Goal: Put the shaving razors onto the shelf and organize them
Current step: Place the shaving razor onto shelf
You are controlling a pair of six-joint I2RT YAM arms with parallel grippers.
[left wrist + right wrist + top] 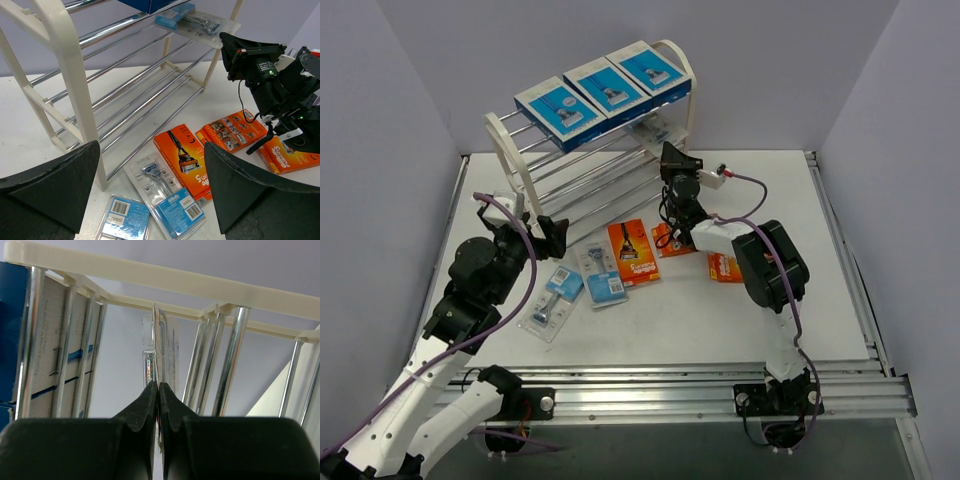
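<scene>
I can see the clear blister pack's near edge (231, 28) sticking out from the second level of the shelf, so I should open my right gripper, move it back, and push that edge in with closed fingers.
The white shelf (672, 52) stands at the back with three blue razor boxes (605, 88) in a row on its top tier. My right gripper (159, 386) is shut on the thin edge of a clear blister pack (163, 342), which is held just above the second tier's rods (653, 130) at the right end. My left gripper (150, 150) hangs open over the table, nothing between its fingers. Below it lie two clear blister packs (167, 192) (122, 220) and an orange pack (187, 155). Two more orange packs (670, 238) (725, 267) lie beside the right arm.
The right arm (270, 75) reaches up to the shelf's right end, its cable (745, 180) looping over the table. The shelf's near white end panel (65, 60) stands close to my left fingers. Grey walls close in the table on three sides.
</scene>
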